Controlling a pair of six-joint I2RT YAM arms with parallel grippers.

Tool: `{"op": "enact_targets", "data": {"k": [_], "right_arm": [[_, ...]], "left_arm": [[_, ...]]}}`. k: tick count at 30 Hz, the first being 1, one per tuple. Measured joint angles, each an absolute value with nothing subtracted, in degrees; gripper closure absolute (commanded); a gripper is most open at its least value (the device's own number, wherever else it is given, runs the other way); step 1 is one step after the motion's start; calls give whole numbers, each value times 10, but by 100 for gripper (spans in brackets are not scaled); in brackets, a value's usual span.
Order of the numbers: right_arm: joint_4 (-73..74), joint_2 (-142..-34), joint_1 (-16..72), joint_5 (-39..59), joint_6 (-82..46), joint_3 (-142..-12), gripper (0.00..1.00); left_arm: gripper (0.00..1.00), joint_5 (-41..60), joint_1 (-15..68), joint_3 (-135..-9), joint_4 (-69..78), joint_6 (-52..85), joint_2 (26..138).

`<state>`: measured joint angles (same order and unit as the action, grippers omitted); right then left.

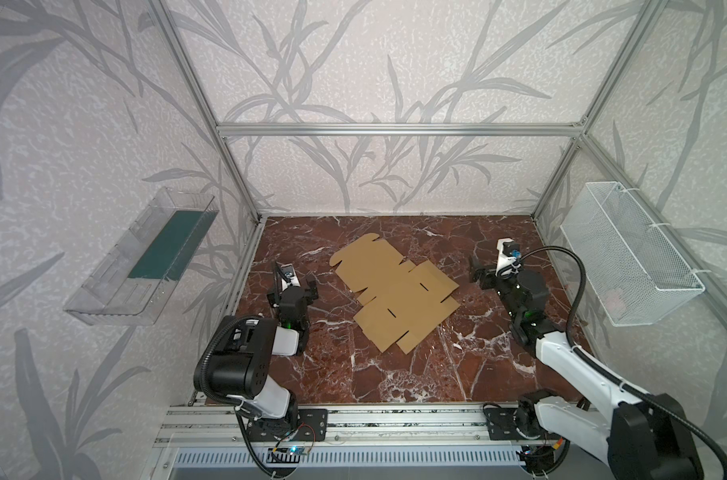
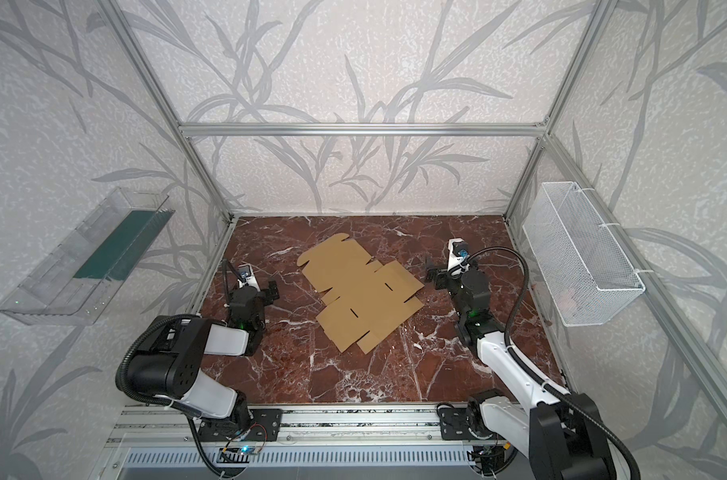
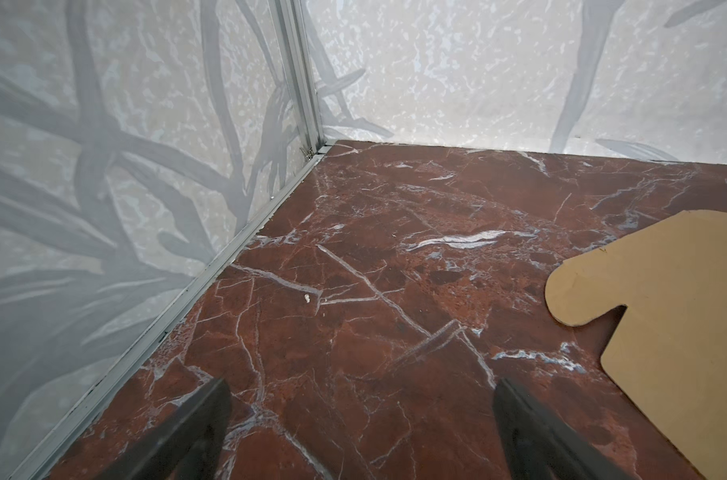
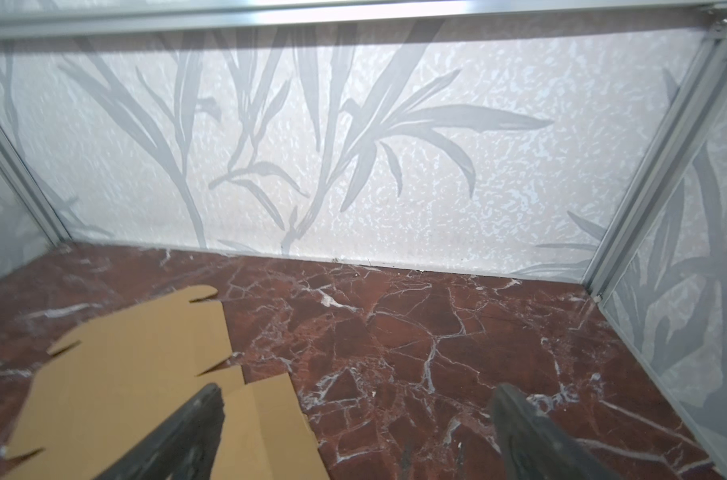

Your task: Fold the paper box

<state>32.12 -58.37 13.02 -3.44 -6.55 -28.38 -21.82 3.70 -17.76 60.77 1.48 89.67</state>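
Note:
My left gripper should push the far panel [image 1: 348, 276] of the paper box [image 1: 395, 292], which sits crooked to the mounting rail, and my right gripper should grip the box's near edge and swing it round until it is square.
The paper box [image 1: 395, 291] [image 2: 361, 297] is a flat tan cardboard sheet with flaps and slits, lying unfolded in the middle of the red marble table [image 1: 415, 374] in both top views. My left gripper [image 1: 294, 286] hovers low to the left of the sheet, open, with nothing between its fingers. In the left wrist view the gripper [image 3: 361, 390] is over bare marble, with a rounded flap of the paper box [image 3: 665, 332] off to one side. My right gripper [image 1: 494, 268] [image 4: 359, 392] is open to the right of the sheet, held well above the table, with its fingers clear of the paper box [image 4: 124, 374].
A clear plastic bin [image 1: 145, 266] hangs on the left wall and a white wire basket [image 1: 627, 253] on the right wall. Aluminium frame posts and patterned walls close in the table on three sides. The arms' mounting rail [image 1: 395, 419] runs along the front.

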Motion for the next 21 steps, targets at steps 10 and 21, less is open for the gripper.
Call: {"op": "enact_targets", "data": {"k": [10, 21], "right_arm": [[365, -520, 130, 19, -281, -229, 1], [97, -480, 129, 143, -368, -355, 1]], "left_arm": [[1, -249, 57, -355, 321, 25, 751], [1, -44, -23, -485, 46, 361, 694]]}}
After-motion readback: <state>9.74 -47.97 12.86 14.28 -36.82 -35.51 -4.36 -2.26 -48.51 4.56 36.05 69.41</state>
